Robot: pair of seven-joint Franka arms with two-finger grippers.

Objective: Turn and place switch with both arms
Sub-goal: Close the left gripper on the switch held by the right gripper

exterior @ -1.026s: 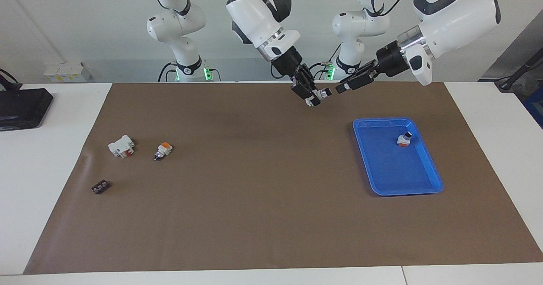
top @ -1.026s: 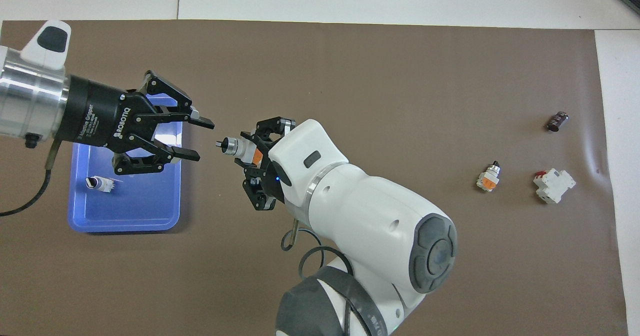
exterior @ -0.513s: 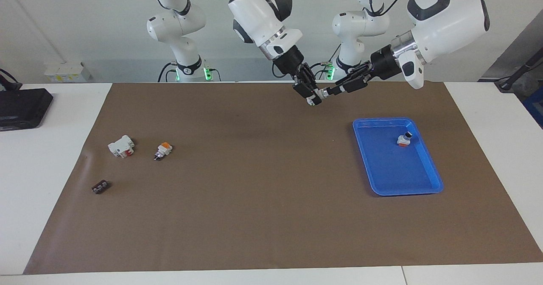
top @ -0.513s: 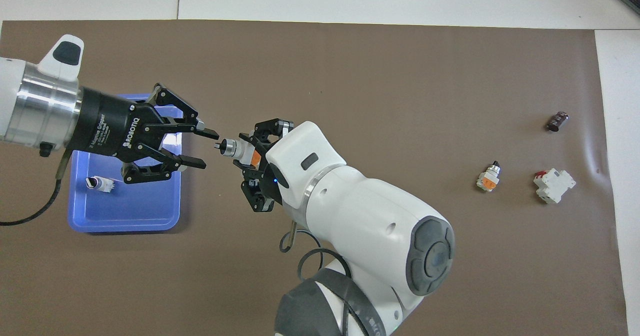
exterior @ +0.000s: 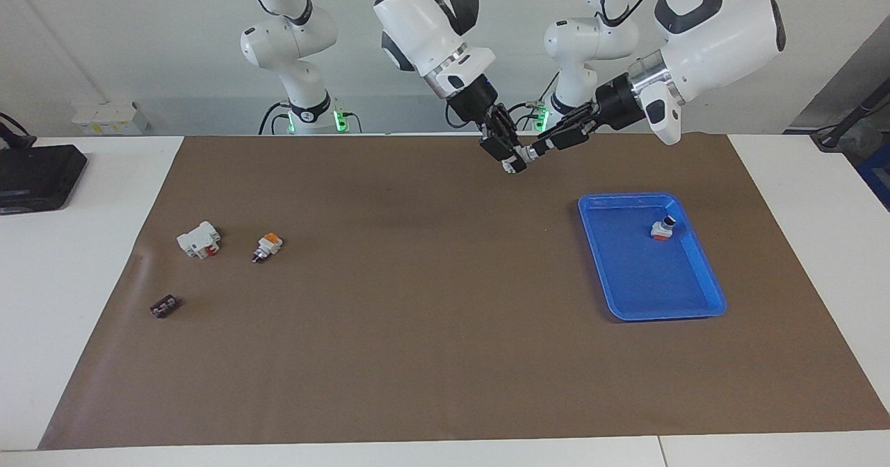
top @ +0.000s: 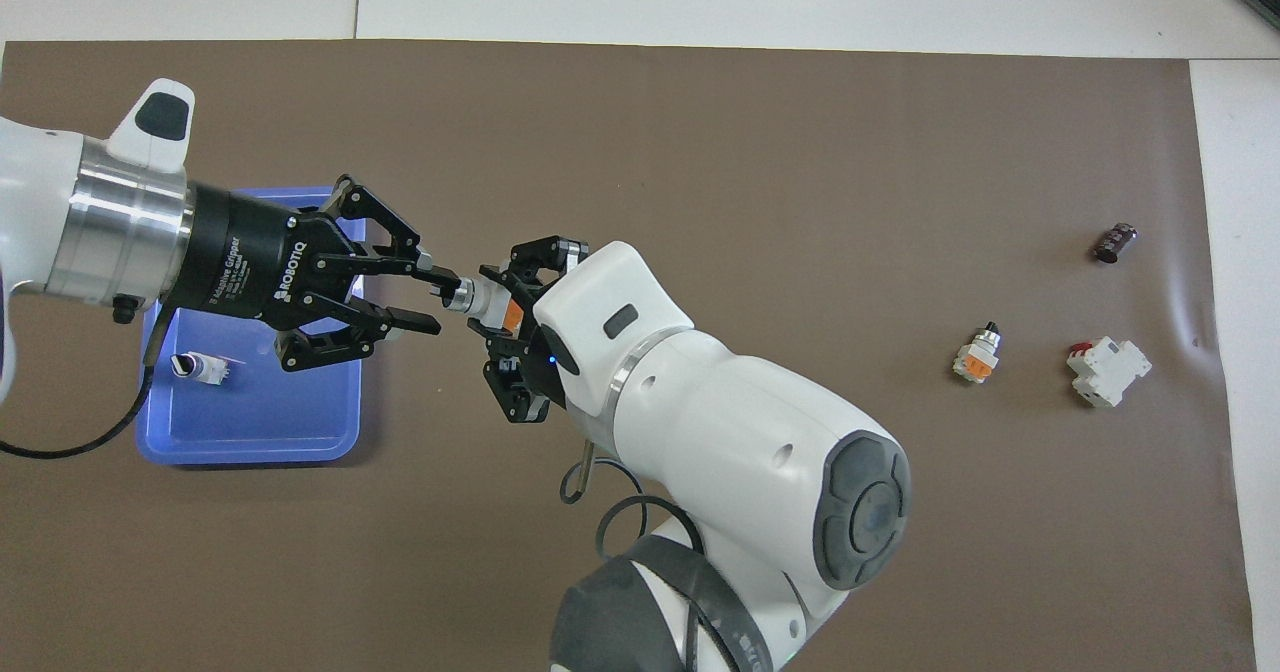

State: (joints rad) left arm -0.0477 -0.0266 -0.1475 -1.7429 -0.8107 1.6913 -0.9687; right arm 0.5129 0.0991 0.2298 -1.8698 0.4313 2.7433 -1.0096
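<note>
The silver collar (top: 463,296) connects the knob (top: 446,293) to the white body. The knob will therefore turn in place and stay on when I twist it.
The switch (top: 478,298), a small white block with an orange face and a silver-and-black knob, is held in the air over the mat near the robots' edge. My right gripper (top: 505,320) is shut on its white body (exterior: 520,161), with the knob pointing toward the left arm. My left gripper (top: 437,301) is open, level with the switch. Its fingers (top: 432,274) straddle the tip of the knob. In the facing view the left gripper (exterior: 539,147) meets the knob end tip to tip.
A blue tray (exterior: 646,300) at the left arm's end holds another switch (exterior: 662,228). At the right arm's end a third switch (exterior: 267,246), a larger white block with a red part (exterior: 199,239) and a small dark piece (exterior: 164,306) lie on the brown mat.
My left gripper has moved in toward the held switch, reaching the knob, and its fingers have narrowed. The right gripper and switch have stayed almost still.
</note>
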